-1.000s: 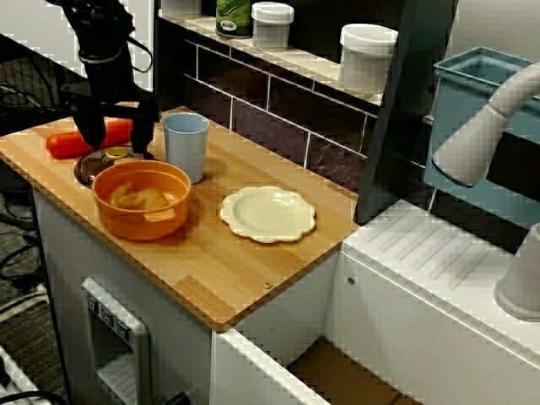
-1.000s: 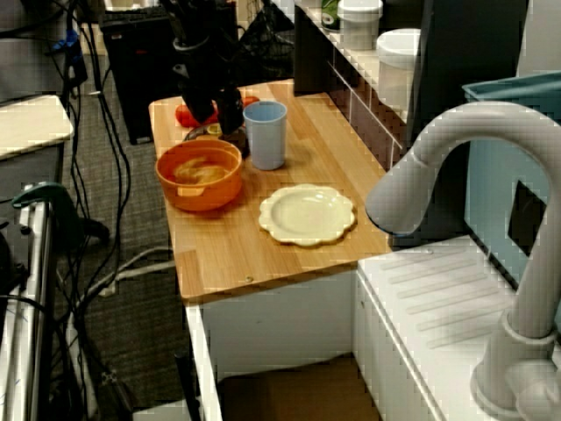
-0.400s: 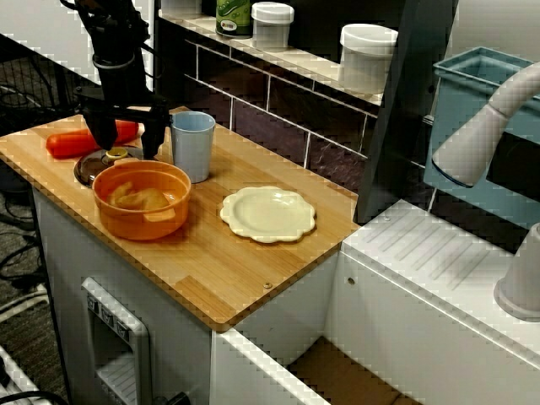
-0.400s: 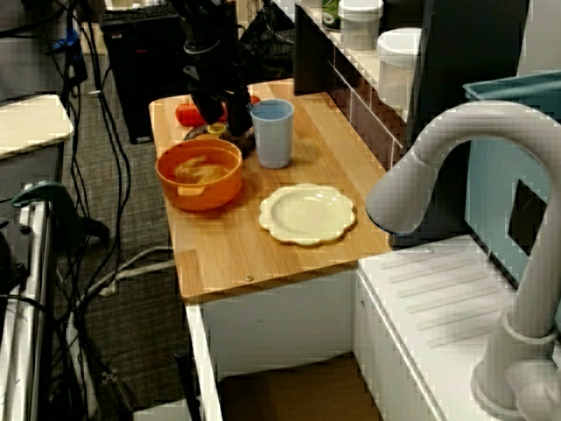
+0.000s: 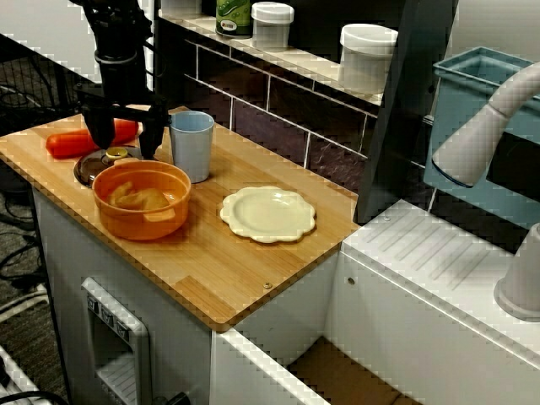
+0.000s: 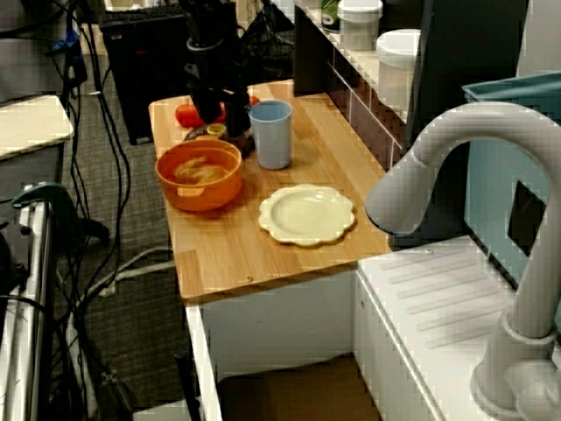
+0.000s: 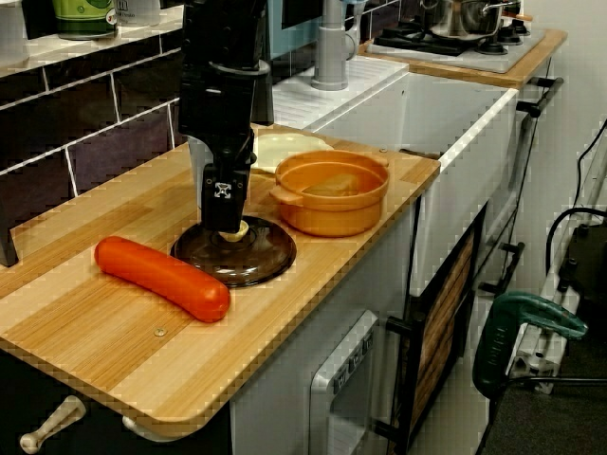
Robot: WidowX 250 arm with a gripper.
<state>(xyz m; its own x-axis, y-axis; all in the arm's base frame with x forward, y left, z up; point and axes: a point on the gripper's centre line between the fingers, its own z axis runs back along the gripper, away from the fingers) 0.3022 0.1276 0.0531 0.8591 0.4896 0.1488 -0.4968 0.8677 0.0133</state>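
The light blue cup stands near the far finger, so I expect the cup to shift a little sideways and stay upright when I lift the lid.
My gripper hangs open just above a dark brown round lid at the counter's left end. Its fingers straddle the lid's small yellow knob without closing on it. In the view from the counter's end, the gripper stands upright with its tips right over the knob. A red-orange sausage lies beside the lid, and a light blue cup stands close to the far finger. The view from over the tap shows the gripper between the sausage and the cup.
An orange bowl sits in front of the lid, and a cream scalloped plate lies further right. Jars line a shelf above the tiled back wall. A white sink top and tap adjoin the wooden counter.
The gripper has shifted a little toward the blue cup and dropped slightly over the lid's knob. The cup has slid a small way to the right. The gripper stays open.
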